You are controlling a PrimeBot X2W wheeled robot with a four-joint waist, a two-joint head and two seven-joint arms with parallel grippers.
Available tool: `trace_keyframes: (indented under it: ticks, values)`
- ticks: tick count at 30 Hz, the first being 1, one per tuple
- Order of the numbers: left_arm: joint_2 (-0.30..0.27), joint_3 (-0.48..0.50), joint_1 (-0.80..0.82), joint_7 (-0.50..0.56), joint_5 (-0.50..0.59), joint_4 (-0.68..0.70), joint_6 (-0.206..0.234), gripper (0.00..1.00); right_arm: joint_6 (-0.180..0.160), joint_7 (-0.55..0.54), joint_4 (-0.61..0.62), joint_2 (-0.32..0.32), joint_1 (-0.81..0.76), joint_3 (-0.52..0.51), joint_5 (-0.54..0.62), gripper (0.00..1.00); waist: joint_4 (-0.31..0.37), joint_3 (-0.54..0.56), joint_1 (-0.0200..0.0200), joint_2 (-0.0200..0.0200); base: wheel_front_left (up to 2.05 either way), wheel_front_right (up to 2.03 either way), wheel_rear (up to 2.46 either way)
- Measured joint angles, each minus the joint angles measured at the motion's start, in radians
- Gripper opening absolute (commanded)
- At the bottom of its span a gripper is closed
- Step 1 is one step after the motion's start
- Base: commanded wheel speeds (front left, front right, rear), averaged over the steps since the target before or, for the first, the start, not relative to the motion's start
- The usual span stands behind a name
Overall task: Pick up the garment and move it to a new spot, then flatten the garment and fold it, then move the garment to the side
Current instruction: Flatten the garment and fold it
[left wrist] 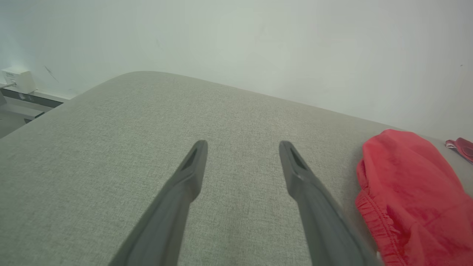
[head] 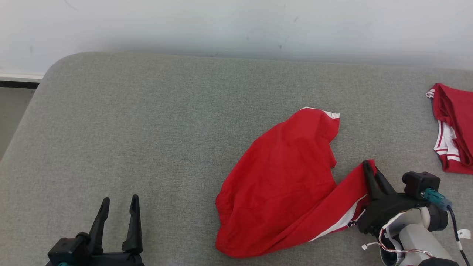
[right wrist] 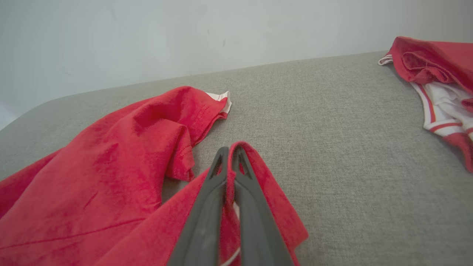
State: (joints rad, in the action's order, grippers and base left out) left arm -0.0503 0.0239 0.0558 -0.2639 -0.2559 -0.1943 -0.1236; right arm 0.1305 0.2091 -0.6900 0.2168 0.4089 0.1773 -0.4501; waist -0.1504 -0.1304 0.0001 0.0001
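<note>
A white strip (head: 339, 222) narrows under the garment's near edge (head: 277, 249). So I expect that edge to unroll and show a longer white stripe when I pull the garment's waistband.
A crumpled red garment (head: 284, 181) with white trim lies right of centre on the grey padded surface (head: 147, 129). My right gripper (head: 369, 166) is shut on the garment's lower right corner; in the right wrist view the red cloth (right wrist: 111, 177) wraps over the closed fingertips (right wrist: 231, 153). My left gripper (head: 120, 201) stands open at the lower left over bare padding, well apart from the garment. In the left wrist view the spread fingers (left wrist: 196, 162) frame bare fabric, with the garment (left wrist: 410, 195) and its gathered waistband to the right.
A second red and white garment (head: 452, 133) lies folded at the far right edge, also seen (right wrist: 436, 81) in the right wrist view. A pale wall (head: 236, 26) runs behind the surface. The surface's rounded corner (head: 59, 66) and left edge drop off to the floor.
</note>
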Motion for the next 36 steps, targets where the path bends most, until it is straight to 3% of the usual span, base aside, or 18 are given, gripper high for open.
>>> trace_keyframes:
  ticks: [4, 8, 21, 30, 36]
  values:
    - [0.000, 0.001, 0.000, 0.000, -0.001, -0.003, 0.000, 1.00, 0.000, 0.035, -0.049, -0.007, 0.030, 0.027, -0.002, 1.00, 0.005, -0.001, 0.0000, 0.0000, 0.00, 0.00, 0.00]
    - [0.000, 0.005, 0.000, 0.000, 0.000, -0.003, 0.001, 1.00, 0.000, 0.050, -0.020, -0.005, 0.031, 0.033, -0.007, 1.00, 0.027, 0.008, 0.0000, -0.0001, 0.00, 0.00, 0.00]
    - [0.000, 0.043, -0.017, 0.000, 0.020, 0.015, 0.001, 1.00, 0.000, 0.052, 0.401, -0.018, -0.222, -0.060, 0.092, 1.00, 0.112, 0.045, -0.0002, -0.0001, 0.00, 0.00, 0.00]
    - [0.000, 0.055, -0.030, 0.000, 0.035, 0.021, 0.000, 1.00, 0.000, 0.053, 0.616, -0.067, -0.400, -0.095, 0.156, 1.00, 0.145, 0.068, -0.0002, -0.0001, 0.00, 0.00, 0.00]
    - [0.000, 0.056, -0.041, 0.000, 0.043, 0.026, 0.000, 1.00, 0.000, 0.053, 0.678, -0.097, -0.474, -0.095, 0.187, 1.00, 0.152, 0.077, -0.0002, -0.0001, 0.00, 0.00, 0.00]
